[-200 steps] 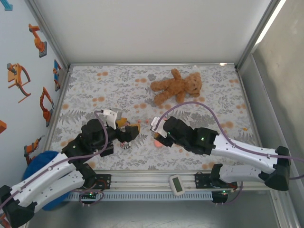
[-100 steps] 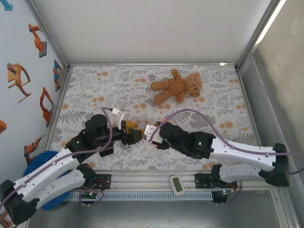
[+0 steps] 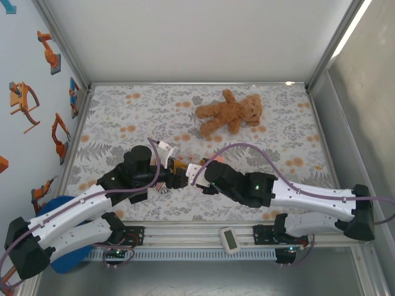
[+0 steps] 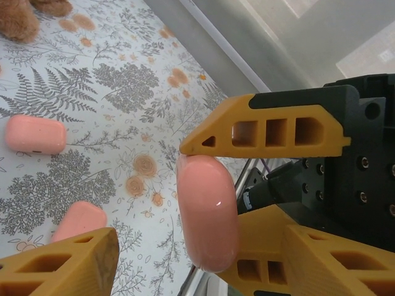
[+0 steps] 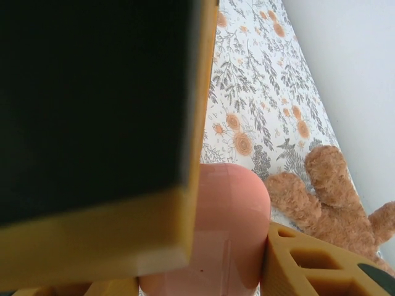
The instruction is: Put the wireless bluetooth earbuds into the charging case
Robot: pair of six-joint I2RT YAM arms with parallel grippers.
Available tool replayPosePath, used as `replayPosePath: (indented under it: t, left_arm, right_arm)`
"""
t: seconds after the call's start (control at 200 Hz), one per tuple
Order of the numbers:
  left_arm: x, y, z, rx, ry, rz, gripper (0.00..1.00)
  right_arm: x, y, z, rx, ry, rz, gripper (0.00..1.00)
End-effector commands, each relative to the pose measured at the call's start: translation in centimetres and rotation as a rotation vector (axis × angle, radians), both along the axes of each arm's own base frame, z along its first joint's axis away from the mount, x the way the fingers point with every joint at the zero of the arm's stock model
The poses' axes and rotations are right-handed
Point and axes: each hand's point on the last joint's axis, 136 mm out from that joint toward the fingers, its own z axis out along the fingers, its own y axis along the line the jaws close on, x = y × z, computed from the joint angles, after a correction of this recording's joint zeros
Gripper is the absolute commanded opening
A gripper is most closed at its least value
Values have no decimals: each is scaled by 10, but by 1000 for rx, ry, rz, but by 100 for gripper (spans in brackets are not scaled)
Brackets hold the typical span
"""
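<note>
My right gripper is holding the shut charging case (image 4: 208, 213). Next, my left gripper takes over the case so my right gripper can move away and open the lid (image 5: 233, 197).
My right gripper (image 5: 228, 246) is shut on a salmon-pink rounded charging case (image 5: 231, 222) and holds it clear of the floral table. In the left wrist view that same case (image 4: 207, 209) stands on end between the right gripper's yellow fingers (image 4: 265, 129). My left gripper (image 4: 197, 253) is open, with the case between its fingers and a wide gap to its left finger. From above, the two grippers (image 3: 174, 168) (image 3: 196, 174) meet tip to tip at the table's near middle. The tiny earbuds are hidden or out of view.
Two more pink cases (image 4: 36, 134) (image 4: 77, 219) lie flat on the cloth below the grippers. A brown teddy bear (image 3: 228, 114) lies at the back centre. Walls close the table's left, back and right; a metal rail (image 3: 197, 231) runs along the near edge.
Both arms have closed in on each other. The right gripper has come left with the pink case, and the left gripper has swung right until its fingers sit around the case.
</note>
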Motion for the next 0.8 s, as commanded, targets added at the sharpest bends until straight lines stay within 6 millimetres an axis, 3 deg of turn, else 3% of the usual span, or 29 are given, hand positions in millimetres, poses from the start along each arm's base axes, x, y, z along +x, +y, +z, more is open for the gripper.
replayPosePath:
  t: [0.0, 0.18, 0.526, 0.636, 0.791]
  left_arm:
    - [-2, -9, 21, -50, -33, -32, 65]
    - [0, -13, 16, -31, -28, -38, 54]
    - [1, -18, 14, -4, -41, -55, 22]
    - [3, -16, 19, -11, -68, -40, 16]
    - [9, -11, 34, -44, -115, 5, 12]
  right_arm:
    - [2, 3, 19, 53, -31, -21, 44]
    - [3, 4, 20, 53, -35, -29, 44]
    - [3, 5, 23, 70, -29, -42, 45]
    - [3, 2, 29, 105, -12, -59, 53]
    - [-4, -8, 44, 190, 18, -54, 82]
